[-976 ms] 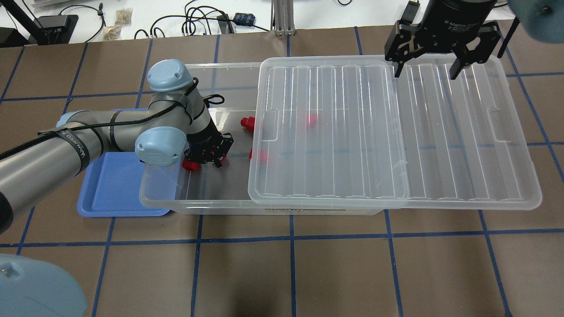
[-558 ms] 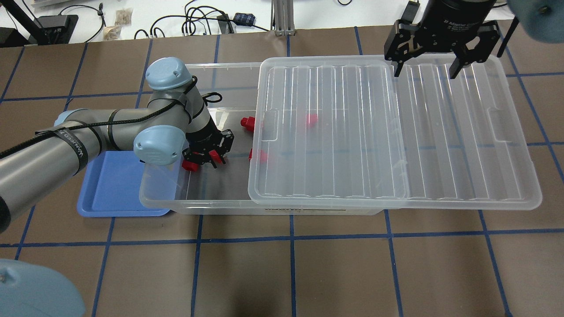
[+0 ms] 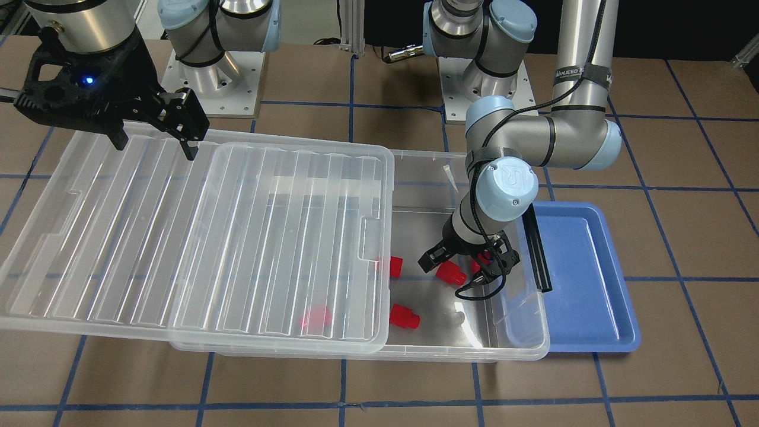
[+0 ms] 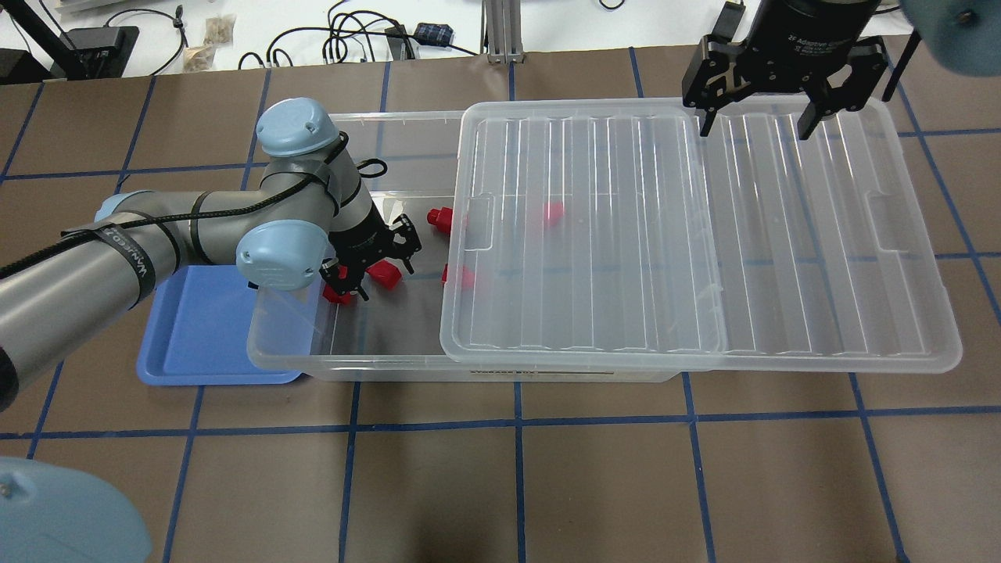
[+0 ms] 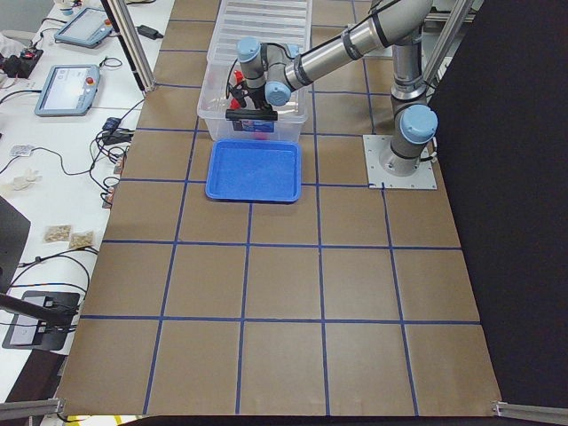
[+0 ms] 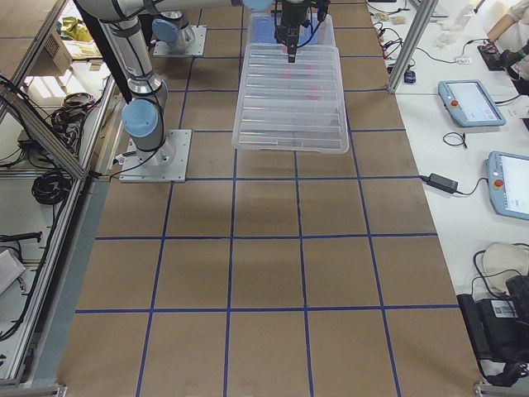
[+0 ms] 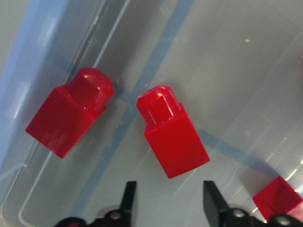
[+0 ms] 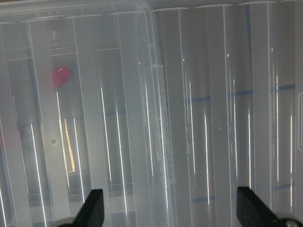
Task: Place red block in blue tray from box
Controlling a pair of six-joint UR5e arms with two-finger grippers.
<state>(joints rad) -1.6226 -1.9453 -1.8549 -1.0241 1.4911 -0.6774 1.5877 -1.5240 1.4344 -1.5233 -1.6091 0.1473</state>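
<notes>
My left gripper's open fingers are at a slant to the red block (image 7: 169,128), so next I turn the gripper to line up before it closes on the block's square body (image 7: 177,147).
My left gripper (image 4: 378,260) is open inside the uncovered end of the clear box (image 4: 352,363), low over a red block (image 4: 385,274). In the left wrist view the fingertips (image 7: 129,196) stand apart just short of that block (image 7: 175,142), not touching it. A second red block (image 7: 66,118) lies by the box wall, and a third (image 7: 277,201) is at the view's edge. The blue tray (image 4: 195,336) lies empty beside the box. My right gripper (image 4: 755,121) is open and empty above the far edge of the lid (image 4: 782,234).
The ribbed lid is slid sideways and covers most of the box. Two red blocks (image 4: 440,219) (image 4: 459,275) lie at the lid's edge, and one (image 4: 553,213) shows blurred under it. A black latch strip (image 3: 536,249) stands at the box end by the tray.
My left gripper has turned and shifted slightly toward the far side, its fingers now wider apart, uncovering the red block beneath it. The right arm has not moved.
</notes>
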